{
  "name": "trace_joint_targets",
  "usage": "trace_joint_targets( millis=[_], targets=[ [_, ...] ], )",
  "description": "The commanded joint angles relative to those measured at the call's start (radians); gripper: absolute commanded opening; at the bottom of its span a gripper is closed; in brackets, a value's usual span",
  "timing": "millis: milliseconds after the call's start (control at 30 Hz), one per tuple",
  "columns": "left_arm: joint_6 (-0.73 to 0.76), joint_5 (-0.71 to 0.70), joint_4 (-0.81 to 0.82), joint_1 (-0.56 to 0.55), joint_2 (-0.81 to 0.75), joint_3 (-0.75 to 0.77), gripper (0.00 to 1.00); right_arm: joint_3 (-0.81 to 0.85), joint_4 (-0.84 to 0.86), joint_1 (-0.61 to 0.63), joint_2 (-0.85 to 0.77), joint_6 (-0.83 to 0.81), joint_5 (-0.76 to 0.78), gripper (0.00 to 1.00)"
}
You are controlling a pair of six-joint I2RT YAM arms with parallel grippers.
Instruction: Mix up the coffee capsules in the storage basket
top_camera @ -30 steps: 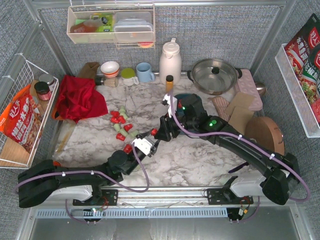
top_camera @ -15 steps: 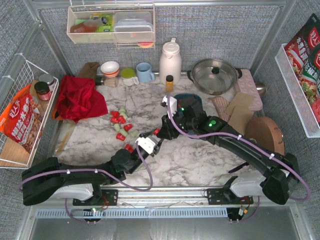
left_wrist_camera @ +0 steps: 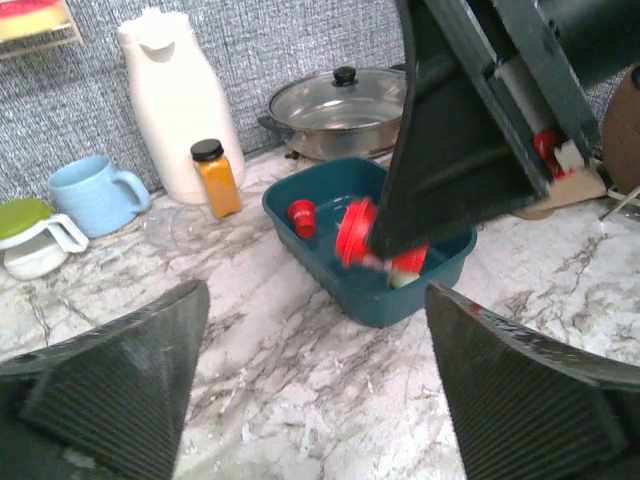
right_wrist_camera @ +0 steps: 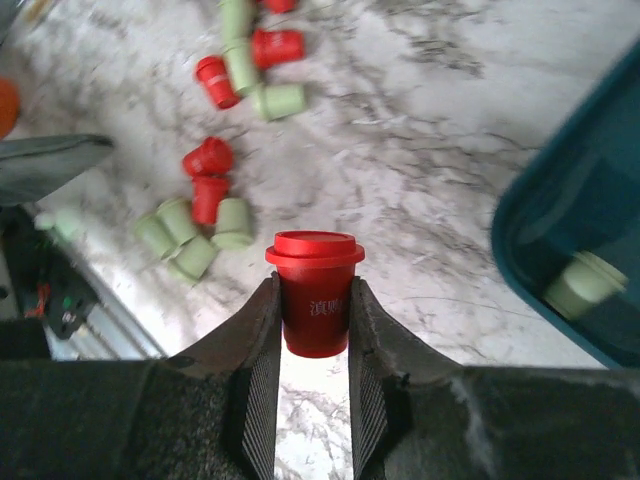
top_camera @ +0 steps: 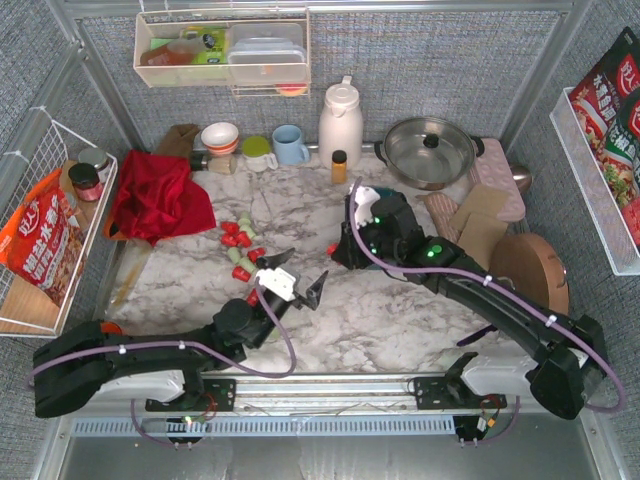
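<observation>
I keep my left gripper moving with open fingers toward the outermost green capsule (right_wrist_camera: pixel 152 237) until they can close on it, because that capsule borders clear marble (right_wrist_camera: pixel 138 278).
My right gripper (right_wrist_camera: pixel 314 322) is shut on a red coffee capsule (right_wrist_camera: pixel 314 295), held upright above the marble just left of the dark teal storage basket (right_wrist_camera: pixel 590 200). A pale green capsule (right_wrist_camera: pixel 583 283) lies in the basket. In the left wrist view the basket (left_wrist_camera: pixel 400 300) holds a red capsule (left_wrist_camera: pixel 302 215), and the right gripper partly covers it. More red and green capsules (top_camera: pixel 240 245) lie loose on the marble at the left. My left gripper (top_camera: pixel 295 275) hovers near them, open wide with nothing between its fingers (left_wrist_camera: pixel 110 390). In the top view the right arm hides most of the basket.
A white jug (top_camera: pixel 340 120), a small amber bottle (top_camera: pixel 339 165), a blue mug (top_camera: pixel 290 145) and a lidded pot (top_camera: pixel 430 150) stand along the back. A red cloth (top_camera: pixel 155 195) lies at the left, wooden boards (top_camera: pixel 530 265) at the right.
The left gripper has opened wide and drawn back a little. The right gripper has closed on the red capsule and moved up and to the right with it, toward the basket.
</observation>
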Motion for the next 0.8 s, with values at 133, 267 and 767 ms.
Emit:
trace_joint_targets(
  millis=[133, 267, 767],
  targets=[
    [-0.130, -0.046, -0.183, 0.000, -0.130, -0.041, 0.99, -0.030, 0.056, -0.060, -0.063, 0.066, 0.199, 0.00],
    [-0.310, -0.159, -0.502, 0.000, -0.225, 0.024, 0.99, -0.054, 0.069, -0.066, -0.101, 0.030, 0.293, 0.00],
    [-1.015, -0.472, -1.359, 0.002, -0.386, 0.121, 0.99, -0.251, 0.515, -0.201, 0.144, 0.007, 0.675, 0.00]
  ],
)
